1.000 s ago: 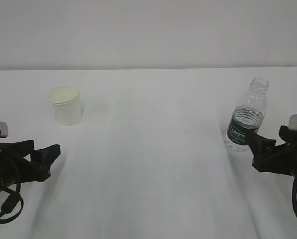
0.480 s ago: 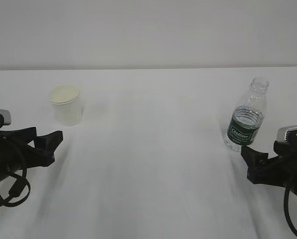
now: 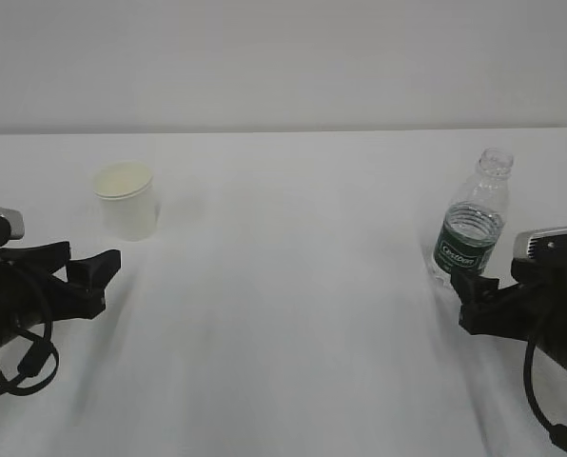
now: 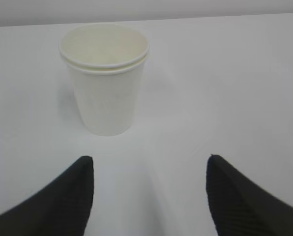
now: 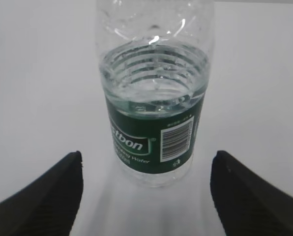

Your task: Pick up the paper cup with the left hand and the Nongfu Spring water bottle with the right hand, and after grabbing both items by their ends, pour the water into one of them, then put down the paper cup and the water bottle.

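The paper cup [image 3: 129, 211] should be open and empty when I lift it, because plain cream shows inside the round rim [image 3: 123, 179].
The white paper cup [image 3: 127, 200] [image 4: 106, 78] stands upright on the table at the left. My left gripper [image 3: 91, 269] [image 4: 149, 169] is open a little short of it, its fingers apart from the cup. At the right stands the C'estbon water bottle [image 3: 472, 222] [image 5: 155, 93], clear, uncapped, with a dark green label and water up to just above the label. My right gripper [image 3: 472, 295] [image 5: 145, 164] is open just in front of the bottle's base, one finger [image 5: 48, 196] on each side, not touching it.
The white table [image 3: 293, 305] runs back to a pale wall [image 3: 283, 57]. Nothing else stands on it between the cup and the bottle.
The right gripper has slid leftward and closer to the bottle's base. The left gripper crept slightly toward the cup, then held still. Cup and bottle stayed put.
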You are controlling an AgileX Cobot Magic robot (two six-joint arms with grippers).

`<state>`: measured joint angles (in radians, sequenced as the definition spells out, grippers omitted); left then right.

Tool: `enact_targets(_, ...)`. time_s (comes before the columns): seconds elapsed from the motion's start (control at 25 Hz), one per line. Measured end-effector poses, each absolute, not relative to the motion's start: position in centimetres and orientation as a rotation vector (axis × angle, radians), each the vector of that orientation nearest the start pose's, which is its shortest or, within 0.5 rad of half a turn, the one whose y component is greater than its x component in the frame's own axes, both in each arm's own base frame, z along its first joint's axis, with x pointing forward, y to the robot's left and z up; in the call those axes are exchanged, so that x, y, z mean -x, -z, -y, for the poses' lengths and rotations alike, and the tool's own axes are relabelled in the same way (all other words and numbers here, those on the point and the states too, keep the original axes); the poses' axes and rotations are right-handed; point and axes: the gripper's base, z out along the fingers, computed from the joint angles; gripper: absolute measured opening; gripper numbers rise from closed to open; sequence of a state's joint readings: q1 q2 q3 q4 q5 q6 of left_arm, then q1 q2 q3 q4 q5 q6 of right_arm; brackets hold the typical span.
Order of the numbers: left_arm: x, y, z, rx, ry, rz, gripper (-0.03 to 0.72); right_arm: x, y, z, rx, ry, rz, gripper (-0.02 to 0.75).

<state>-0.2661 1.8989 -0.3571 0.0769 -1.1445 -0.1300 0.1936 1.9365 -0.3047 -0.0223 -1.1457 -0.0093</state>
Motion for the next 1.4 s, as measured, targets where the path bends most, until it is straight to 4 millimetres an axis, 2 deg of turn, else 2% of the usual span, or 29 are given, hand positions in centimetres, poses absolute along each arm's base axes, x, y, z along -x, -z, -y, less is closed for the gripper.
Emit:
enact_targets(0.48, -25.4, -10.4, 7.6, -0.23, 0.297, -1.878, 0.514, -26.1, -7.4, -5.2, 0.215, -0.129, -1.971, 0.61)
enact_targets(1.04, -25.5, -10.4, 7.6, -0.233, 0.29, -1.875, 0.514, -28.2, -8.2, -5.6, 0.205, -0.132, -1.898, 0.61)
enact_targets(1.4, -25.5, -10.4, 7.5, -0.241, 0.281, -1.873, 0.514, -28.6, -6.5, -5.7, 0.208, -0.128, -1.944, 0.61)
